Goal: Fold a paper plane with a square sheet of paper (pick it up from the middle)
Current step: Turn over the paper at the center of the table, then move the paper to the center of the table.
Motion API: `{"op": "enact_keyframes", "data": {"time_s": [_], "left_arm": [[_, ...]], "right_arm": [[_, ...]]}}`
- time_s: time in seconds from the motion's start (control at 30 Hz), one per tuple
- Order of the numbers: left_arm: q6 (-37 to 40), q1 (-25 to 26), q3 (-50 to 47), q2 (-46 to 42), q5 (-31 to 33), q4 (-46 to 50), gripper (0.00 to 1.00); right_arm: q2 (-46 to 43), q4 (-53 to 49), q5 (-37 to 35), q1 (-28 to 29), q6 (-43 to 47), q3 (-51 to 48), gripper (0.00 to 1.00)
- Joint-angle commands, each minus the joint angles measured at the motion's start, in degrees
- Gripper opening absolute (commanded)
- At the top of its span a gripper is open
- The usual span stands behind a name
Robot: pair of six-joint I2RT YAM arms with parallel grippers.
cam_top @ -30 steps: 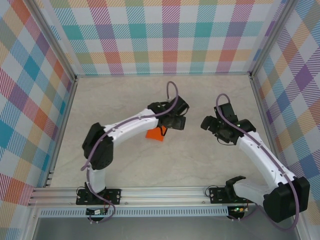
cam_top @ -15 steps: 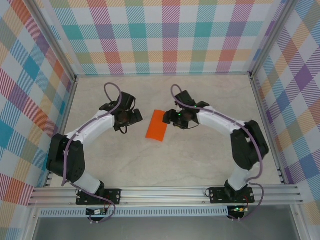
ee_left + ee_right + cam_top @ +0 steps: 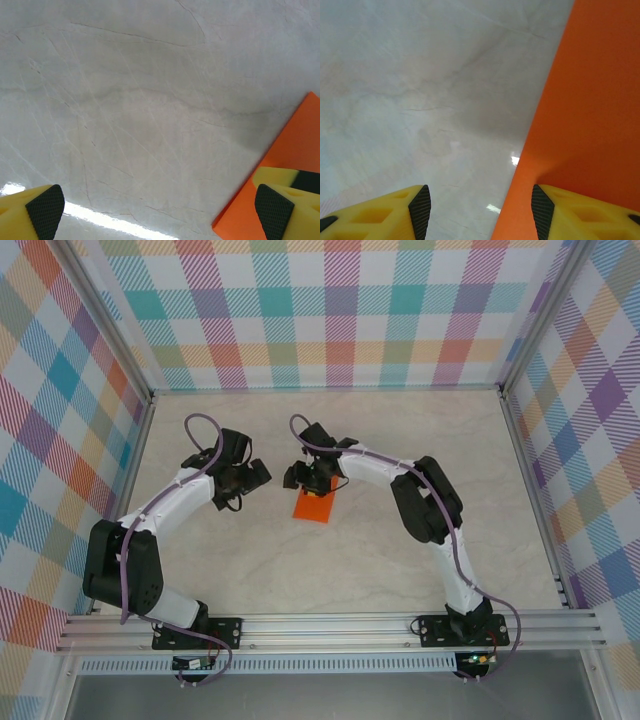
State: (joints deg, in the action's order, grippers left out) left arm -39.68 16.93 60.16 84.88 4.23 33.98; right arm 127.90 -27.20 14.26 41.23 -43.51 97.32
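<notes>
I should move my right gripper back, because it covers the sheet's far end, and have my left gripper press down the long edge on its own side.
The square sheet of paper is bright orange and lies flat on the pale marble table, folded into a narrow rectangle. Its far end is hidden under my right gripper. In the right wrist view that gripper is open and low, straddling the paper's long edge. One fingertip is over the orange and the other is over bare table. My left gripper stands to the left of the sheet. It is wide open over bare table, and the paper's corner lies beside its right finger.
Plaid walls enclose the table on three sides, with aluminium posts at the back corners. A metal rail carrying both arm bases runs along the near edge. Bare marble stretches between the paper and the rail.
The left arm drew back to the left off the paper and its jaws widened. The right arm swung in from the right to the sheet's far end, and its jaws narrowed.
</notes>
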Motion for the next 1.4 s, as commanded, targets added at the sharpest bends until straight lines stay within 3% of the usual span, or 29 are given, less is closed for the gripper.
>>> {"op": "enact_keyframes", "data": {"time_s": [0.0,0.17,0.37,0.53,0.63,0.73,0.97,1.1,1.37], "left_arm": [[-0.75,-0.69,-0.13,-0.51,-1.91,-0.83,1.00],[-0.46,-0.74,-0.26,-0.20,-4.22,-2.17,1.00],[1.34,-0.54,-1.26,0.41,-11.66,-6.03,0.99],[1.33,1.94,-2.76,1.74,-18.36,-11.76,0.96],[0.65,5.15,-3.36,2.62,-21.32,-15.73,0.88],[-1.10,8.76,-4.15,4.30,-24.83,-21.69,0.63],[-3.93,16.16,-1.37,13.13,-29.89,-28.46,0.29],[-4.07,18.95,1.50,17.34,-29.89,-27.07,0.20],[-4.35,22.26,1.76,20.36,-29.96,-25.73,0.16]], "right_arm": [[0.92,-4.30,1.59,0.21,3.85,0.86,0.58],[-0.29,-6.65,2.66,0.18,10.72,-4.98,0.58],[-9.45,-7.20,3.23,0.17,18.97,-19.67,0.58],[-19.18,-3.93,2.82,0.21,15.61,-26.75,0.58],[-28.05,0.56,0.91,-0.08,9.97,-30.96,0.63],[-35.86,2.78,-1.91,-1.18,3.73,-36.01,0.68],[-49.29,4.41,-4.56,-6.40,-5.18,-49.02,0.75],[-50.77,4.18,-2.66,-8.08,-6.17,-52.14,0.76],[-48.55,5.18,0.21,-9.80,-7.51,-54.68,0.76]]}}
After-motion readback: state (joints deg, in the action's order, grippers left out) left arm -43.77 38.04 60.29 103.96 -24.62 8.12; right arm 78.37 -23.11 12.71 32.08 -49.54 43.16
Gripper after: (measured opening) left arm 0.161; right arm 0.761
